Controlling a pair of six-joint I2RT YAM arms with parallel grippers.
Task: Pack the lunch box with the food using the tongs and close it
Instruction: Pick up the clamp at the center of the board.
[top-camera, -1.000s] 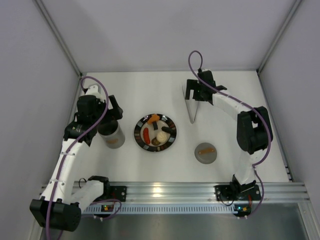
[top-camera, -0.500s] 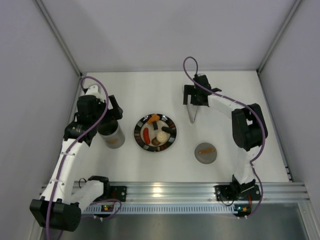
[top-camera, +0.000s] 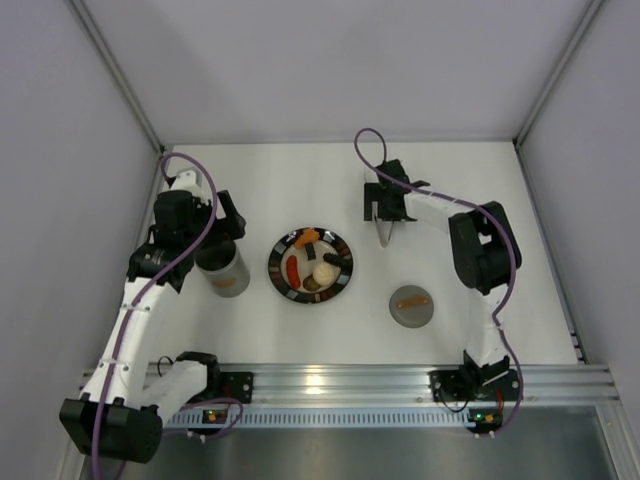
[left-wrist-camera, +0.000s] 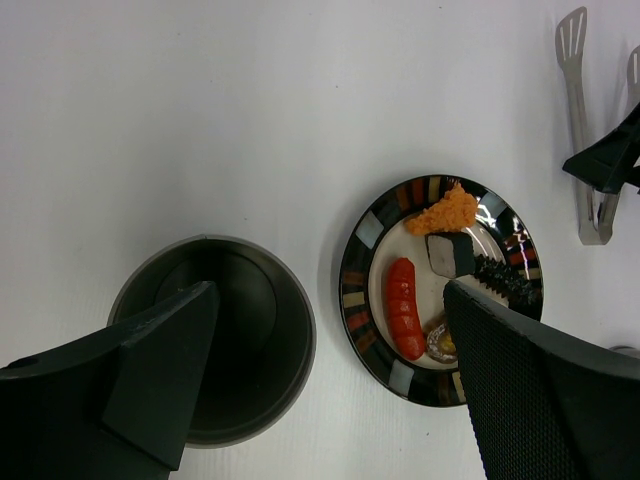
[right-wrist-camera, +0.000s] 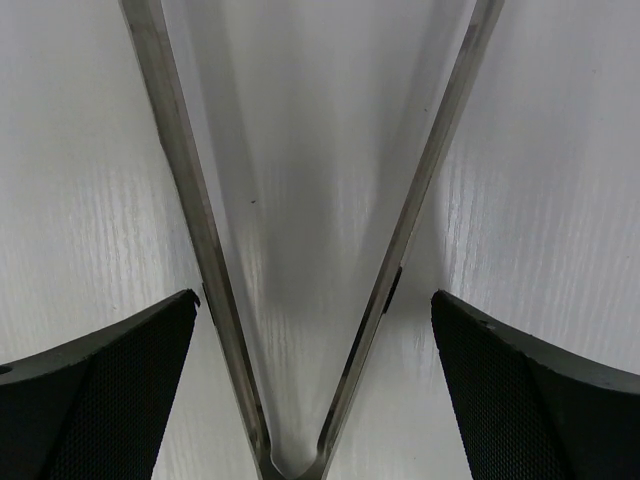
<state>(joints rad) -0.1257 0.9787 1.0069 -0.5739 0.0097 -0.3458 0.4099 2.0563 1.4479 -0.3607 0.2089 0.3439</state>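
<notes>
I expect the arms (right-wrist-camera: 196, 195) of the tongs to bend together when I squeeze and spring apart as I loosen, because the tongs spread in a V from their joined end (top-camera: 385, 244).
The lunch box (left-wrist-camera: 215, 340) stands open, a grey cylinder with a dark inside, left of the plate (left-wrist-camera: 361, 232). My left gripper (left-wrist-camera: 325, 330) hangs open above it, one finger over the box and the other over the plate. The food lies on the plate: a red sausage (left-wrist-camera: 403, 308), an orange piece (left-wrist-camera: 443, 212), a white lump (top-camera: 324, 270). The tongs (right-wrist-camera: 200, 230) lie flat on the table in a narrow V. Low over their joined end, my right gripper (right-wrist-camera: 315, 310) is open, with a finger outside each arm and apart from it.
The round grey lid (top-camera: 411, 305) with its orange-brown handle lies on the table right of the plate (top-camera: 278, 275), near the right arm's base. White walls close in the table at the back and at both sides.
My right gripper has moved left and down over the tongs' narrow end. The left arm, the lunch box, the plate and the lid have not moved.
</notes>
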